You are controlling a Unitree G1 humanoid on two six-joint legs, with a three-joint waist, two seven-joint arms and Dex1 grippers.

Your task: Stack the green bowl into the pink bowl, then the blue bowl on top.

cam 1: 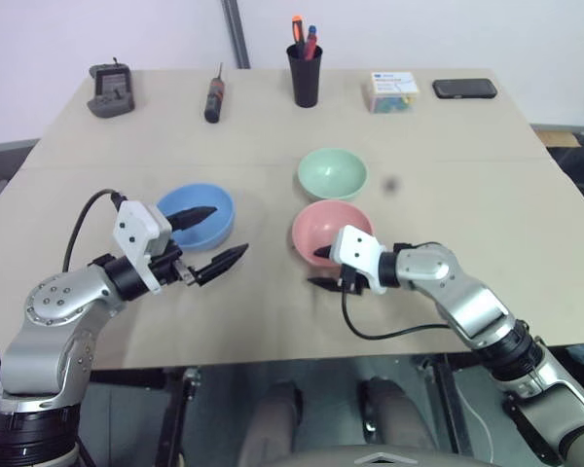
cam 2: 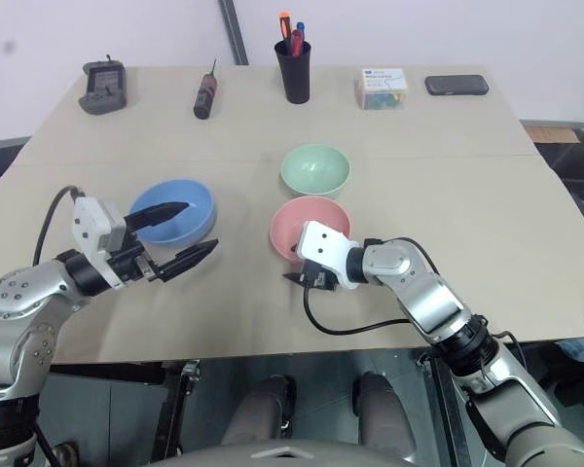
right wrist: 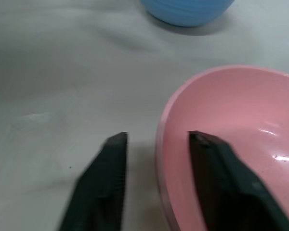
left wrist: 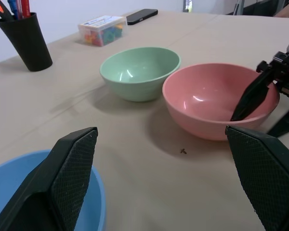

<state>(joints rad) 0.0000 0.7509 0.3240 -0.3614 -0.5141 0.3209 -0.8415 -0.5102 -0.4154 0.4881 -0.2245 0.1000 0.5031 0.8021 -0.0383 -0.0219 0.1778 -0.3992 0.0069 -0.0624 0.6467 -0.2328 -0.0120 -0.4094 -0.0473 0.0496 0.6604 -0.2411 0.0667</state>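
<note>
I expect the blue bowl (cam 1: 202,220) to sit deep inside the green bowl (left wrist: 139,74) when I lower it, because the green bowl is empty and widens from a small base.
The pink bowl (cam 1: 333,226) stands near the table's front, with the green bowl (cam 1: 332,173) just behind it and the blue bowl (cam 1: 197,214) to its left; all are upright and apart. My right gripper (cam 1: 314,269) is open astride the pink bowl's near rim (right wrist: 164,144): one finger reaches inside, the other stays outside, and a gap shows beside the rim. My left gripper (cam 1: 230,230) is open and level at the blue bowl's right side, its upper finger over that bowl's rim. It faces the pink bowl (left wrist: 207,96) and the green bowl (left wrist: 139,72).
Along the table's back edge stand a grey device (cam 1: 111,92), a screwdriver (cam 1: 214,97), a black pen cup (cam 1: 305,76), a clear box of coloured bits (cam 1: 392,92) and a phone (cam 1: 464,89). A black cable (cam 1: 389,331) loops from my right wrist over the table front.
</note>
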